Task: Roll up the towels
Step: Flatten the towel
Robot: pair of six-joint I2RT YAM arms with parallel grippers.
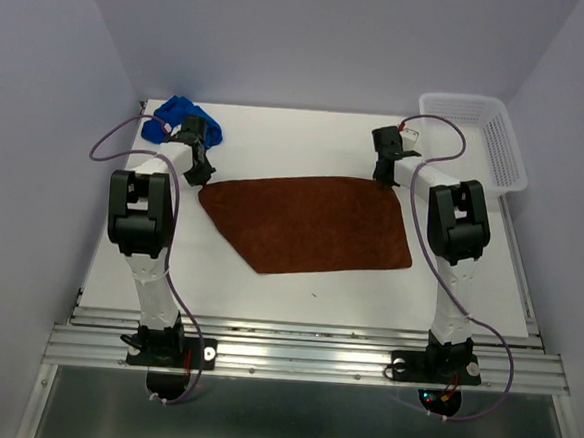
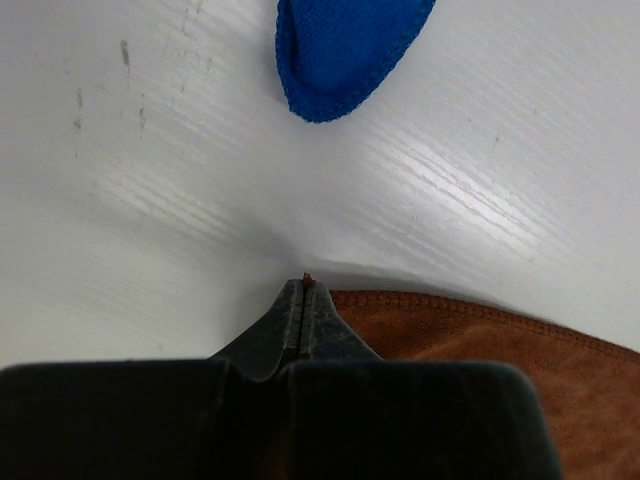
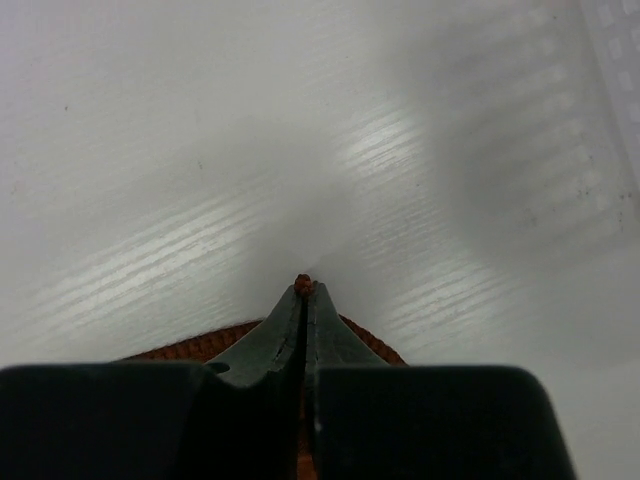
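Observation:
The robot's grippers should raise the far corners (image 1: 206, 190) and lay the towel square before rolling, because the rust-brown towel's side edge (image 1: 233, 235) slants inward from the left gripper.
The rust-brown towel (image 1: 307, 223) lies partly spread in the middle of the white table, its near left corner folded under. My left gripper (image 1: 197, 175) is shut on its far left corner; the left wrist view shows the pinched tip at my gripper (image 2: 305, 284) and the towel's hemmed edge (image 2: 470, 325) running right. My right gripper (image 1: 384, 175) is shut on the far right corner; the right wrist view shows a brown tuft at my gripper (image 3: 303, 288) and the towel (image 3: 195, 346) under it. The royal blue towel (image 1: 179, 119) lies bunched at the far left, and it shows in the left wrist view (image 2: 345, 50).
A white plastic mesh basket (image 1: 478, 137) stands at the far right corner, beside my right arm. Grey walls close in the table at the back and sides. A metal rail (image 1: 302, 355) carries both arm bases along the near edge.

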